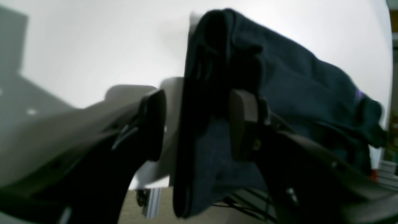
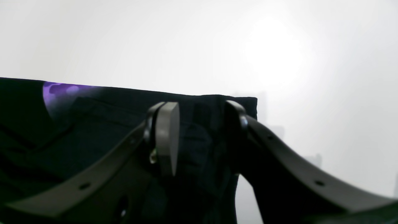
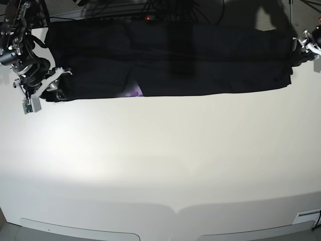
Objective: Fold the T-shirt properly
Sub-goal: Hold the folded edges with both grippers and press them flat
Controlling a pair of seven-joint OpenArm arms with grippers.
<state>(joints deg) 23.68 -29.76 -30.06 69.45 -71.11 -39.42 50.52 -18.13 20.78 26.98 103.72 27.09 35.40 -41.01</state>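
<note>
One finger of the robot's left gripper is clear of the T-shirt's folded edge [image 1: 188, 108], so next the left gripper goes farther in along the band [image 3: 278, 64] before it closes and lifts.
The black T-shirt [image 3: 170, 57] lies as a long folded band along the far side of the white table [image 3: 160, 160], with a bit of purple print [image 3: 133, 92] showing at its near edge. At the band's left end in the base view, my right gripper [image 3: 47, 86] is open. In its wrist view the gripper [image 2: 202, 133] has the T-shirt [image 2: 93, 130] corner just past its right finger. My left gripper [image 3: 301, 47] is at the band's right end. Close up, this gripper [image 1: 199, 124] is open and straddles the T-shirt's [image 1: 295, 81] folded edge, one pad [image 1: 152, 124] standing clear of the cloth.
Dark cables [image 3: 165, 10] run behind the table's far edge. An aluminium frame post [image 1: 152, 202] shows below the table edge in the left wrist view. White table surface stretches from the shirt toward the near edge [image 3: 175, 211].
</note>
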